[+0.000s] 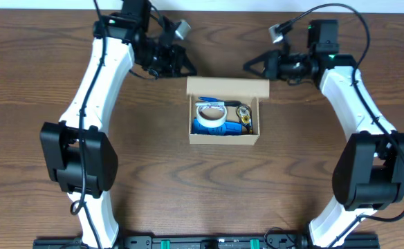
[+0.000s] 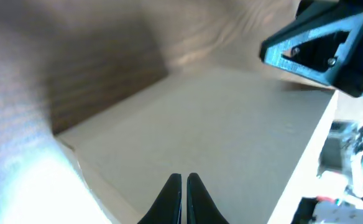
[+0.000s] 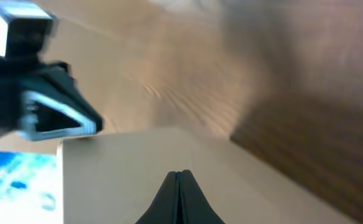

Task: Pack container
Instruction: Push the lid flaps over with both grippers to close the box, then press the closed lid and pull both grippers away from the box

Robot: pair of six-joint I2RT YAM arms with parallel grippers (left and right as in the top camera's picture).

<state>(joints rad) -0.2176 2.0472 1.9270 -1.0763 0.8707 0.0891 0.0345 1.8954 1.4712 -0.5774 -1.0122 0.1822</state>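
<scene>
The raised lid is standing open and both my grippers are beyond its far corners, so next I swing back toward me and fold the lid over the box's open top.
The container is a small tan cardboard box in the middle of the table, with its flap lid raised at the far side. Inside lie a white tape roll on a blue item and a small dark object. My left gripper is shut and empty just beyond the lid's far left corner. My right gripper is shut and empty beyond the far right corner. Each wrist view looks across the tan lid past its own gripper. Contact with the lid cannot be told.
The dark wooden table surrounds the box. Both white arms reach in from the near edge along the left and right sides. The opposite gripper shows in each wrist view.
</scene>
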